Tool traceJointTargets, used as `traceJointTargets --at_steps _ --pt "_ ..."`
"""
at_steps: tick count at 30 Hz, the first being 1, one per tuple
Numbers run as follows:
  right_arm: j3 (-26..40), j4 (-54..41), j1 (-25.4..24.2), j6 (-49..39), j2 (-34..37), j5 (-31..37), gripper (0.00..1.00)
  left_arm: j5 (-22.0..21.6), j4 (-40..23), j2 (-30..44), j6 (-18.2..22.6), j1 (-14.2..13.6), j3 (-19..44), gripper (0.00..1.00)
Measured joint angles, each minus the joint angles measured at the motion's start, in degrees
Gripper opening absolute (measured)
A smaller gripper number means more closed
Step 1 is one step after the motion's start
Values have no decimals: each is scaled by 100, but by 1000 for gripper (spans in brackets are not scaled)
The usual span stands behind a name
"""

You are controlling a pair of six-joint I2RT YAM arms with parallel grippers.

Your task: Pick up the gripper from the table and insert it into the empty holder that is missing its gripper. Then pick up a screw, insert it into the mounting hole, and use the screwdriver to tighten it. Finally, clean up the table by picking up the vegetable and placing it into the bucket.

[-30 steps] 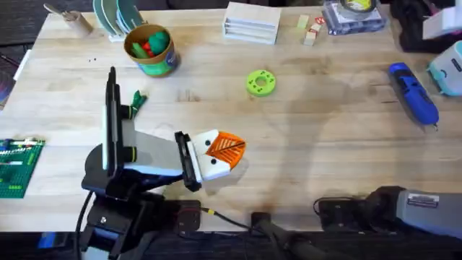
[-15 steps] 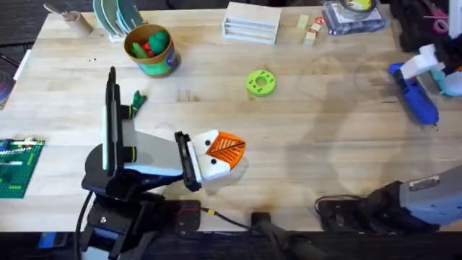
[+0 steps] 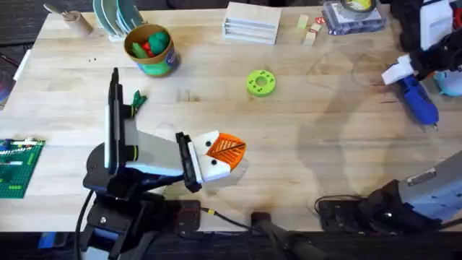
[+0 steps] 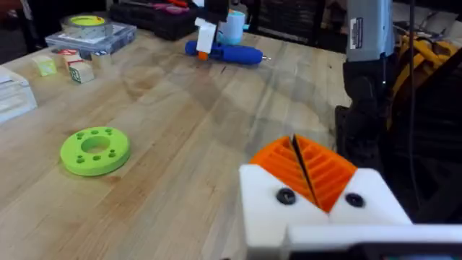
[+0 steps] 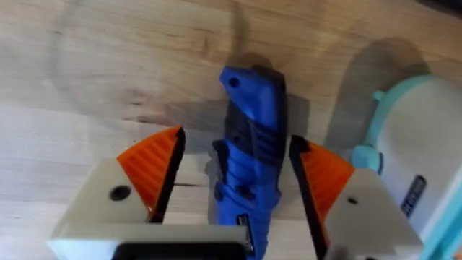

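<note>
A dark trigger (image 5: 219, 152) sticks out of the screwdriver's body between the fingers of the robot's gripper, so the blue screwdriver's tip (image 3: 434, 127) should light up when the robot squeezes it.
The blue screwdriver (image 3: 421, 102) lies on the table (image 3: 325, 152) at the far right. My right gripper (image 3: 399, 72) hangs over its far end, open, with the orange pads (image 5: 155, 170) on either side of the blue body (image 5: 249, 144). My left gripper (image 3: 225, 150) rests low at the front left, shut on nothing, its orange pads (image 4: 317, 166) pressed together. The dark-green vegetable (image 3: 137, 100) lies beside the left arm. Farther back stands the bucket (image 3: 150, 49), yellow-rimmed, with green and red toys inside. The loose gripper, the holder and the screw are out of view.
A lime-green disc (image 3: 260, 82) with holes lies mid-table. A white box (image 3: 251, 22), small blocks (image 3: 310, 32) and a clear case (image 3: 352, 16) line the back edge. A teal and white object (image 5: 415, 137) sits right beside the screwdriver. A green baseplate (image 3: 18, 166) is at the left edge.
My right gripper has come in from the right edge, moving left and down until it straddles the screwdriver. The left arm has barely shifted.
</note>
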Motion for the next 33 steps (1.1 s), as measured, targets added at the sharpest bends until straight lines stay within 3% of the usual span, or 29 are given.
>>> traceJointTargets --at_steps 17,23,33 --pt "14 31 -282 0 227 -123 907 2 0 0 0 0 0 15" --pt "17 20 -274 -28 238 -193 543 2 0 0 0 0 0 15" --pt "17 96 -276 -26 256 -188 163 2 0 0 0 0 0 15"
